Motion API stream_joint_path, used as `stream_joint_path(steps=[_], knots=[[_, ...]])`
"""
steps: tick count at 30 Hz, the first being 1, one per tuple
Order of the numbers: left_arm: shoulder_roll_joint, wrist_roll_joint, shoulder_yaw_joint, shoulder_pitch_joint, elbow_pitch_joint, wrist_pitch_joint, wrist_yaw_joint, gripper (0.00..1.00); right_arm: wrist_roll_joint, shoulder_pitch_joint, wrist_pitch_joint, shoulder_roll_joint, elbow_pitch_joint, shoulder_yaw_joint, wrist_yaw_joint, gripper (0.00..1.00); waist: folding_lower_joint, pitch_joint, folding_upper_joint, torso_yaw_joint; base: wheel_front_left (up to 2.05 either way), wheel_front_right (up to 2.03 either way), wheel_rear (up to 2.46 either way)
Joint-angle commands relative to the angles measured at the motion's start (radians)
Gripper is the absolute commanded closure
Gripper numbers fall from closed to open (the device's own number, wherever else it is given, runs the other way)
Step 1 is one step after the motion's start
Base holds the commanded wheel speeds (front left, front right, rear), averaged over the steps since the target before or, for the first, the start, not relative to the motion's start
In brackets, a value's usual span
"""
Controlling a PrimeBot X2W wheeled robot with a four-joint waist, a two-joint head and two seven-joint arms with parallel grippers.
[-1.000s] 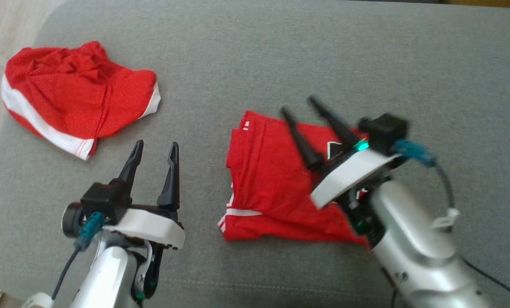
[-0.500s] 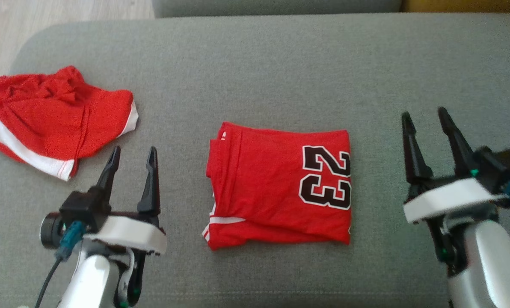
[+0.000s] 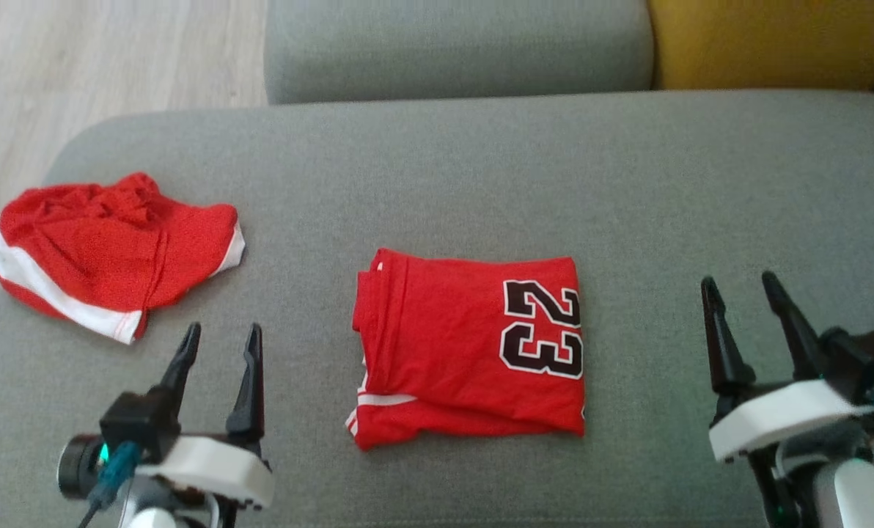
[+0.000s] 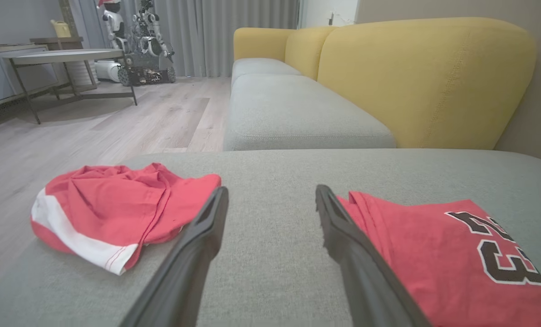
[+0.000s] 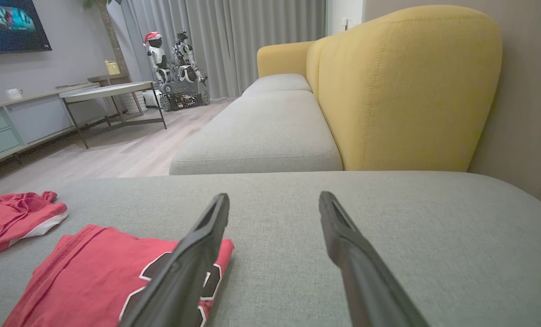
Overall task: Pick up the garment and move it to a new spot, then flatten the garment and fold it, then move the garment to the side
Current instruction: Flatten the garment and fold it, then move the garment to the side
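I expect the garment [image 3: 460,345] to follow along still folded when I pull it across the cushion, because its printed edge is a smooth closed fold [image 3: 579,342].
A red jersey garment [image 3: 466,345] printed with a black 23 lies folded into a flat rectangle on the grey cushion [image 3: 481,169], in the middle of the head view. It also shows at the right of the left wrist view as the garment [image 4: 447,259] and at the lower left of the right wrist view as the garment [image 5: 93,277]. My left gripper [image 3: 221,334] stands open at the lower left, a hand's width left of the garment. My right gripper [image 3: 737,282] stands open at the lower right, well clear of the garment's right edge. Neither holds anything.
A second red piece with white trim [image 3: 107,249] lies crumpled at the cushion's left end, close to the edge above the wood floor [image 3: 78,66]. A further grey seat [image 3: 452,44] and a yellow backrest [image 3: 774,40] lie behind. A low table [image 4: 71,56] stands across the room.
My right gripper has left the folded garment and drawn back to the right, standing open. The head camera tilted up, so the whole picture shifted down. The garment lies unmoved.
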Motion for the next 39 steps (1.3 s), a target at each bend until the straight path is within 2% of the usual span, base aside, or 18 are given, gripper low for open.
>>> stream_joint_path(steps=[1, 16, 39], knots=[[0.026, -0.012, 0.038, -0.019, -0.047, 0.002, 0.006, 0.0, -0.006, -0.008, 0.003, -0.003, -0.046, 0.017, -0.001, 0.0, 0.0, -0.021, -0.0001, 0.002, 0.0, 0.0, 0.0], [0.047, -0.021, 0.027, 0.041, -0.068, 0.016, 0.011, 0.0, -0.007, 0.078, 0.032, 0.012, -0.082, 0.005, -0.001, 0.0, 0.0, -0.071, -0.0001, 0.004, 0.0, 0.0, 0.0], [0.062, -0.017, 0.021, 0.031, -0.071, 0.024, 0.036, 0.0, -0.003, 0.069, 0.039, 0.018, -0.078, 0.018, -0.001, 0.0, 0.0, -0.07, -0.0001, 0.005, 0.0, 0.0, 0.0]])
